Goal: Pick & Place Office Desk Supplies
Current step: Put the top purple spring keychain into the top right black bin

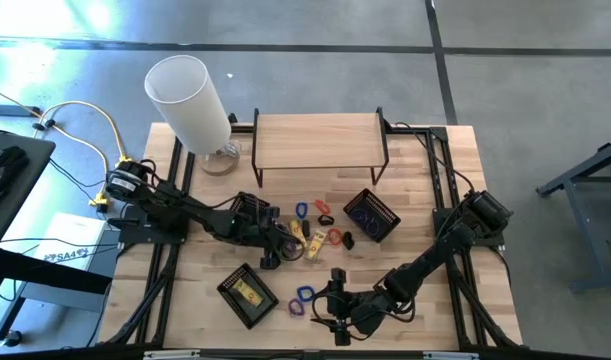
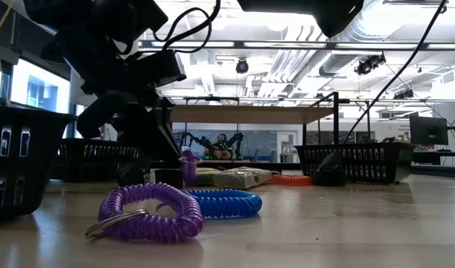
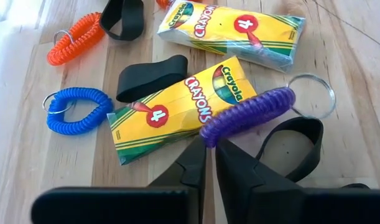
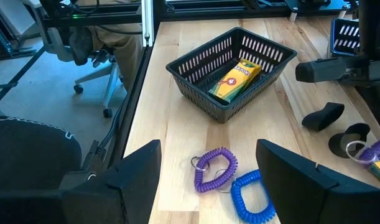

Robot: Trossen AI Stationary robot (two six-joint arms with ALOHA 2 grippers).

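The purple coil stands leaning, and my left gripper's fingers hold only its end [image 3: 211, 132], so next I open them, lower one finger inside the coil's loop [image 3: 250, 114] and close.
My left gripper [image 3: 210, 148] is at mid-table [image 1: 278, 250], shut on a purple coil band [image 3: 249, 112] that has a metal key ring [image 3: 311, 96]. Around it lie two yellow crayon packets [image 3: 180, 112], black loop bands [image 3: 151, 78], a blue coil [image 3: 74, 111] and an orange coil [image 3: 74, 38]. My right gripper [image 4: 208, 149] is open near the table's near edge [image 1: 322, 300]. It hovers over a second purple coil [image 4: 214, 168] and a blue coil [image 4: 249, 194], which lie flat on the wood and touch each other [image 2: 149, 212]. My left gripper pinches the purple coil band at its end [image 3: 209, 132] opposite the key ring, between the two fingertips [image 3: 193, 163]. The fingers come slanting down from above. The coil's ring end lies over a crayon packet's corner and a black band [image 3: 295, 149].
A black basket [image 4: 196, 78] holding a crayon packet [image 4: 234, 78] stands near the left front [image 1: 248, 293]. Another basket [image 1: 370, 215] sits right of centre, and a third [image 1: 250, 208] lies under the left arm. A wooden shelf [image 1: 320, 140] and a white cylinder [image 1: 190, 100] stand at the far side.
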